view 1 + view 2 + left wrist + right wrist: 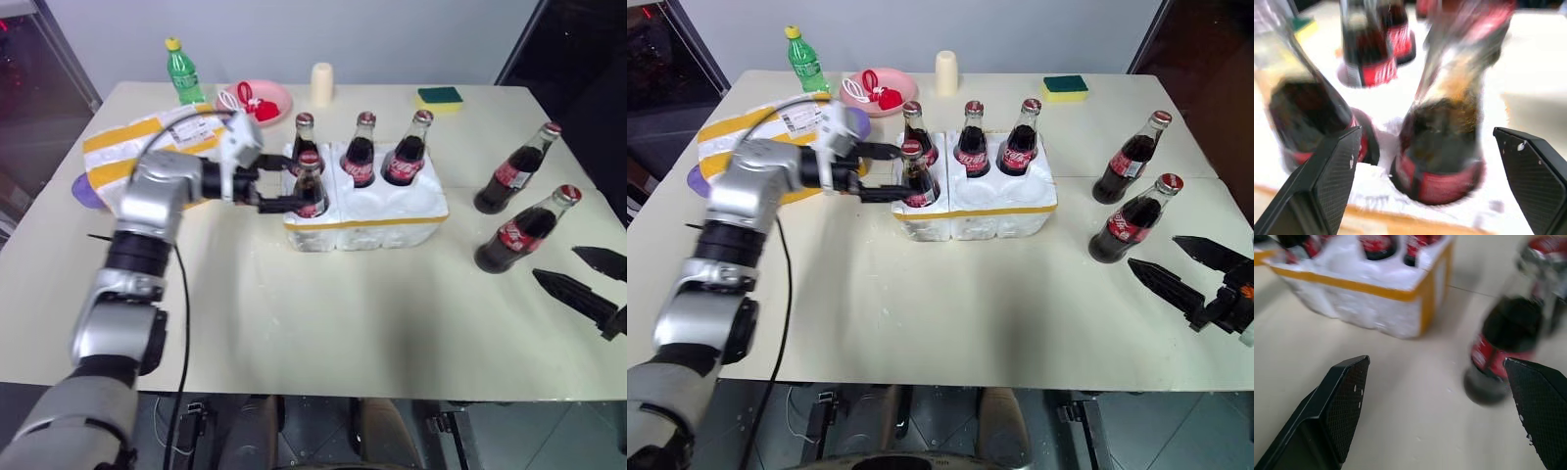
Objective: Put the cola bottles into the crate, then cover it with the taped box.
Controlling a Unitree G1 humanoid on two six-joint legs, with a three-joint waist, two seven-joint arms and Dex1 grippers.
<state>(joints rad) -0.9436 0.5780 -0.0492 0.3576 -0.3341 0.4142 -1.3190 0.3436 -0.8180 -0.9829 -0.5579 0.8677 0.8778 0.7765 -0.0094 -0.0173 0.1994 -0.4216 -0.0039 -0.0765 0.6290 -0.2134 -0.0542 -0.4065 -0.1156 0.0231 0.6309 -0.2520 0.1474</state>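
Note:
My gripper will lower the nearer cola bottle (527, 231), and it will go down as far as its label and stay standing, because cola bottles in the crate (403, 166) stand sunk to their labels.
The white foam crate (392, 217) with a yellow tape band stands mid-table. Three cola bottles (361, 149) stand in its back wells and one cola bottle (310, 188) in the front-left well. My left gripper (294, 186) is open, a finger on each side of that front-left bottle (1442, 161) with gaps showing. Two more cola bottles (512, 172) (527, 233) stand on the table to the right. My right gripper (1190, 269) is open just in front of the nearer one (1506, 340), holding nothing. The taped box (127, 147) lies at the left, partly hidden by my left arm.
A green plastic bottle (183, 73), a pink plate (274, 96) with red items, a cream cylinder (321, 83) and a green-yellow sponge (439, 96) line the table's back edge. A purple object (82, 191) peeks out beside the taped box.

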